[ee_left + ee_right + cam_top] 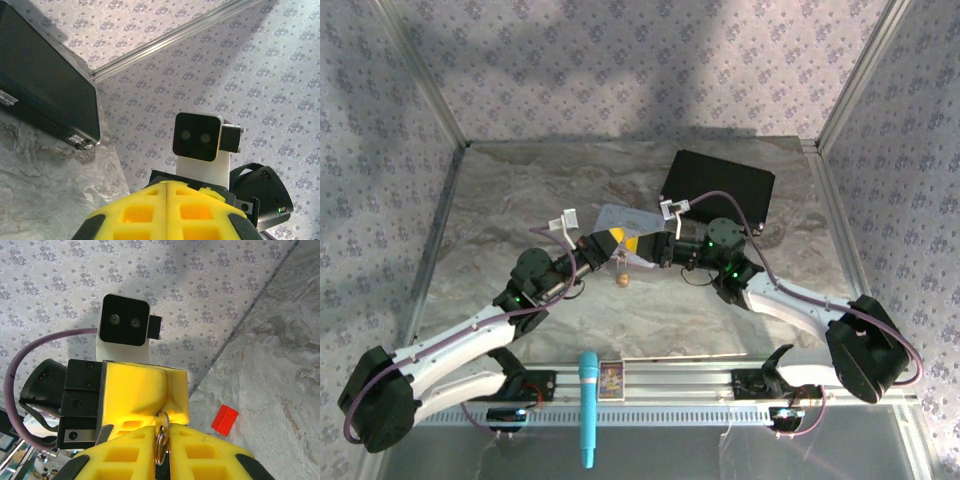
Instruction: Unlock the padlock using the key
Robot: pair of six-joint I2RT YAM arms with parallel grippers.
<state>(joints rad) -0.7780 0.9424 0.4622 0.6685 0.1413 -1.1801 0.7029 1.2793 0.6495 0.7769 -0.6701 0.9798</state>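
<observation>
The robot's left gripper still holds the key [161, 439] and the padlock hangs from the tin's clasp with nothing holding its body, so the right gripper should first close on the key and take it over, and the left gripper should then grip the padlock's body [622, 280] and keep it still.
Above the middle of the table my two grippers meet tip to tip. The right gripper [163, 436] is still slightly open around the key [162, 424], whose ring hangs between its yellow fingers. The key's other end runs into the tips of the left gripper's yellow fingers [142, 390], which face my right wrist camera. The left gripper [166, 186] is shut, its pads pressed to a thin seam, and the key is hidden in that view. The padlock [622, 281], a tiny brass lump, hangs from the tin's clasp just below the left gripper [608, 243] and the right gripper [646, 247].
A pale lavender tin [618, 217] lies right behind the grippers. A black case [718, 185] sits at the back right. A small red block [224, 419] rests on the marble table. On the near rail lie a blue tool [588, 405] and a small card [610, 380].
</observation>
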